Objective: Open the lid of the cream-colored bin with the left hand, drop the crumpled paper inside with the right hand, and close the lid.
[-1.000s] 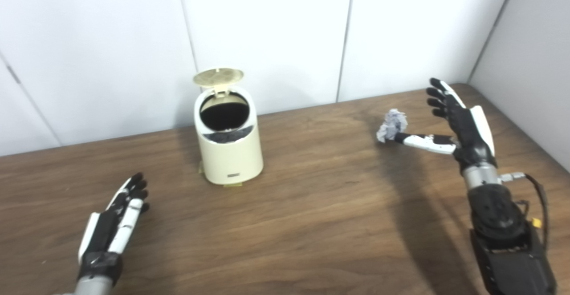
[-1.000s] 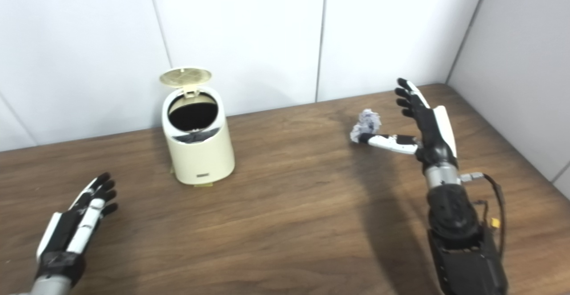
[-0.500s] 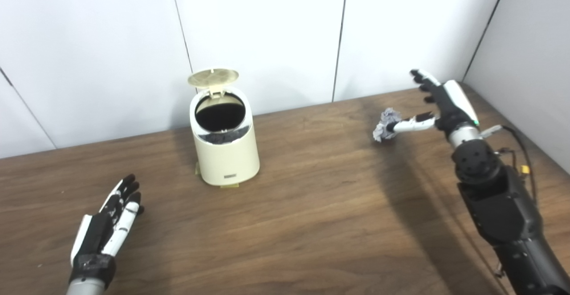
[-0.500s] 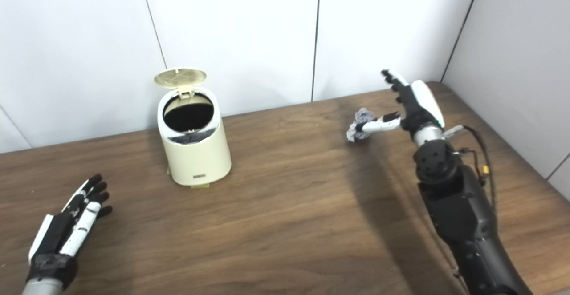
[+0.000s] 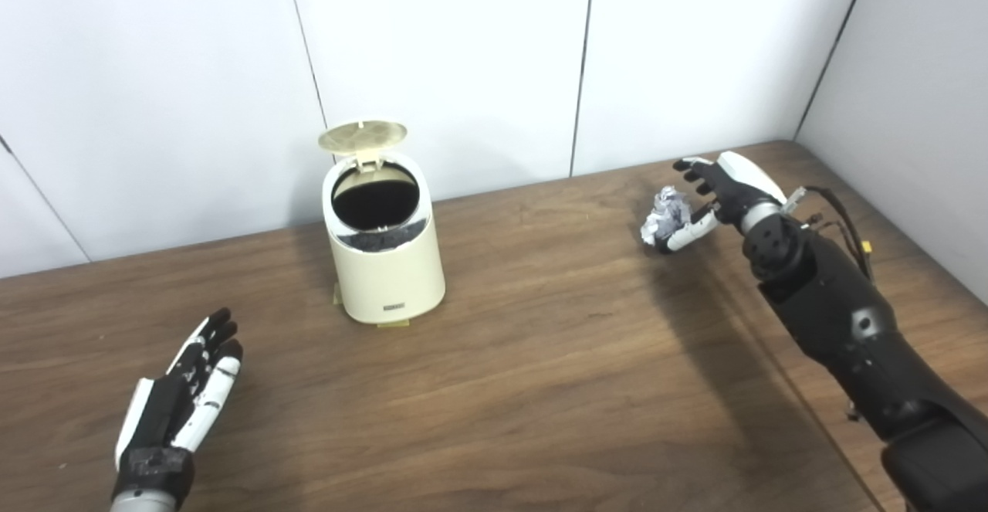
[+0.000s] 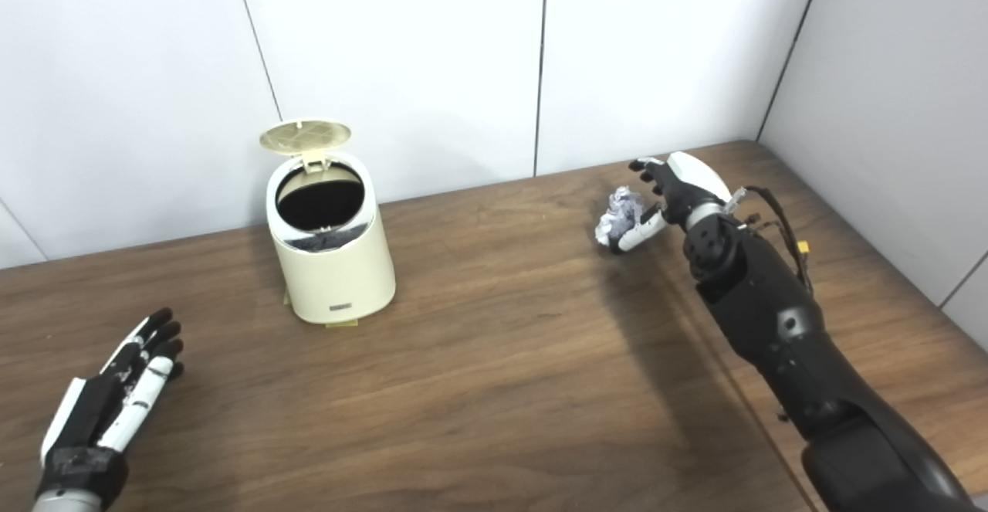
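Observation:
The crumpled paper (image 5: 667,216) is narrower than the bin's dark opening (image 5: 376,203), so it will go through and sink out of sight when I drop it.
The cream-colored bin (image 5: 386,272) stands at the back of the wooden table (image 5: 540,388), left of centre. Its round lid (image 5: 363,135) is tipped up and back, and the dark inside shows. A crumpled ball of grey-white paper (image 5: 665,215) lies on the table at the back right. My right hand (image 5: 718,188) is arched over it with the fingers spread above and the thumb against its lower right side; the hand is open. My left hand (image 5: 181,396) is held open above the table near the front left, far from the bin, holding nothing.
White wall panels (image 5: 463,64) run right behind the bin. A grey side wall (image 5: 918,95) bounds the table on the right. A cable (image 5: 845,226) loops off my right wrist. Bare wood lies between the bin and the paper.
My right hand has dropped from upright and tipped forward over the paper, thumb now against it. The left hand has not moved. The camera has shifted a little.

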You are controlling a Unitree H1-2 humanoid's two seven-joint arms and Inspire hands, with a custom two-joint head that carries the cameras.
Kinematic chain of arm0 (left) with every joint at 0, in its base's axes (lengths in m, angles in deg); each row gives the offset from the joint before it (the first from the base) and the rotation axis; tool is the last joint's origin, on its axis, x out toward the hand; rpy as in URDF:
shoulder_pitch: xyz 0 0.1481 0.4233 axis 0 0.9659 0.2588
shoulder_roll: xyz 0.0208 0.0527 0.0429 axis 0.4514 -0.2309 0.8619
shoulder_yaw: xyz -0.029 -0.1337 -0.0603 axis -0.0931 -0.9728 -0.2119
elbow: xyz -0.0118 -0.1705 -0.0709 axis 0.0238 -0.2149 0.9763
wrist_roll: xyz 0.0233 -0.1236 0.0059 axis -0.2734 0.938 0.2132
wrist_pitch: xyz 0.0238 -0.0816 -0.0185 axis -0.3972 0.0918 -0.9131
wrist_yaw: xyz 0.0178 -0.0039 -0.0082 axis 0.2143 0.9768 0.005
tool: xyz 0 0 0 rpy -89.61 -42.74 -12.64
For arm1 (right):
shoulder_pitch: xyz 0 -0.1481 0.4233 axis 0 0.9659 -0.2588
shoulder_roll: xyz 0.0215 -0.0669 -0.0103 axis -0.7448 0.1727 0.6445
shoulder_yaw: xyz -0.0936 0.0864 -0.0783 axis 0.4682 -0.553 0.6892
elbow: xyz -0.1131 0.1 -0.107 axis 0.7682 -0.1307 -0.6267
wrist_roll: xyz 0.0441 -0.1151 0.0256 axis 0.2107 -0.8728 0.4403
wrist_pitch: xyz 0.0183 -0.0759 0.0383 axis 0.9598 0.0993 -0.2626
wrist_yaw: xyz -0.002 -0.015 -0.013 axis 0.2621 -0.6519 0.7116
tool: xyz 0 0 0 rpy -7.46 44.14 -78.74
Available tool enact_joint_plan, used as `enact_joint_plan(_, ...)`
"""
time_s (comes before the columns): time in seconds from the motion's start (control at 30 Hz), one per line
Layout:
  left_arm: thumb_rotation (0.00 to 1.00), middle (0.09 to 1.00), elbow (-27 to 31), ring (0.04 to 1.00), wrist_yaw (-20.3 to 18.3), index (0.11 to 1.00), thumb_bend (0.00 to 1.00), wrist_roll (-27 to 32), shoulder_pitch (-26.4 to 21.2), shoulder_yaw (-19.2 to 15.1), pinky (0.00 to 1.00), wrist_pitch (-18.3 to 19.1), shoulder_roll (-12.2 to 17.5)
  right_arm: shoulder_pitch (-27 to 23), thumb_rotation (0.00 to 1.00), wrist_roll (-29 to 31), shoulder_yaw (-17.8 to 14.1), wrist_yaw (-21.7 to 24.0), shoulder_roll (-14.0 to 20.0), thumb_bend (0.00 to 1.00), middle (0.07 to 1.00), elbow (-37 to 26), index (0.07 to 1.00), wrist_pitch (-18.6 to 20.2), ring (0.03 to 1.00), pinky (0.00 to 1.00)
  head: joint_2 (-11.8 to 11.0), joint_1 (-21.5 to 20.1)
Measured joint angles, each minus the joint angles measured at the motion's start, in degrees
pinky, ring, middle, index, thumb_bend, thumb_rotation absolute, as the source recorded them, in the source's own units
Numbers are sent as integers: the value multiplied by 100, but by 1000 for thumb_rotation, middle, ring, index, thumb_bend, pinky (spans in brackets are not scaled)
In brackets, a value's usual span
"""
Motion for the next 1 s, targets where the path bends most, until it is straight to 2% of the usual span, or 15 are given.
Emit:
enact_joint_plan(0.2, 612, 936, 38, 925, 5, 977, 314, -29, 11, 32, 903, 51, -4, -77, 6, -73, 50, -286, -33, 918, 823, 443, 803, -247, 765, 662, 35, 44)
enact_joint_plan(0.27, 639, 936, 38, 924, 4, 976, 328, -30, 12, 40, 900, 51, -6, -76, 10, -70, 41, -416, -52, 913, 806, 496, 796, -306, 736, 634, 35, 61)
enact_joint_plan(0.37, 601, 939, 44, 924, 4, 975, 334, -36, 19, 57, 899, 59, -6, -65, 2, -70, 47, -505, -65, 903, 772, 527, 781, -458, 707, 627, 26, 97)
enact_joint_plan(0.53, 612, 928, 100, 920, 9, 967, 366, -174, 42, 142, 888, 86, 26, -12, 0, -134, 105, -737, -79, 824, 659, 543, 680, -687, 618, 631, 53, 141)
enact_joint_plan(0.57, 608, 929, 117, 920, 6, 966, 366, -202, 51, 159, 888, 87, 43, -13, 0, -167, 143, -784, -79, 674, 580, 565, 609, -759, 519, 620, 53, 141)
enact_joint_plan(0.6, 601, 929, 138, 919, 3, 965, 366, -213, 63, 165, 882, 89, 55, -17, 0, -181, 161, -854, -78, 582, 532, 619, 550, -878, 459, 584, 61, 141)
enact_joint_plan(0.63, 597, 930, 147, 918, 0, 964, 367, -211, 70, 165, 876, 90, 57, -18, 0, -183, 163, -913, -77, 550, 519, 677, 524, -973, 438, 548, 62, 141)
enact_joint_plan(0.67, 598, 930, 159, 916, -2, 966, 373, -214, 79, 168, 870, 91, 57, -16, 0, -180, 155, -973, -75, 526, 509, 730, 510, -1088, 419, 455, 62, 149)
enact_joint_plan(0.7, 598, 933, 178, 918, -4, 971, 381, -222, 92, 172, 868, 96, 60, -8, 0, -180, 156, -1000, -76, 510, 504, 752, 504, -1167, 406, 396, 62, 149)
enact_joint_plan(0.8, 593, 942, 187, 926, -25, 980, 396, -224, 96, 198, 867, 103, 80, 31, 0, -177, 152, -1104, -79, 500, 504, 797, 497, -1310, 402, 347, 62, 167)
enact_joint_plan(0.87, 540, 940, 187, 921, -27, 979, 378, -225, 96, 209, 855, 102, 90, 33, 0, -177, 152, -1106, -79, 501, 496, 795, 502, -1332, 402, 364, 70, 176)
enact_joint_plan(1.0, 533, 937, 187, 918, -4, 976, 375, -274, 96, 236, 852, 97, 93, 70, 0, -179, 153, -1116, -79, 502, 483, 742, 502, -1384, 406, 369, 62, 220)
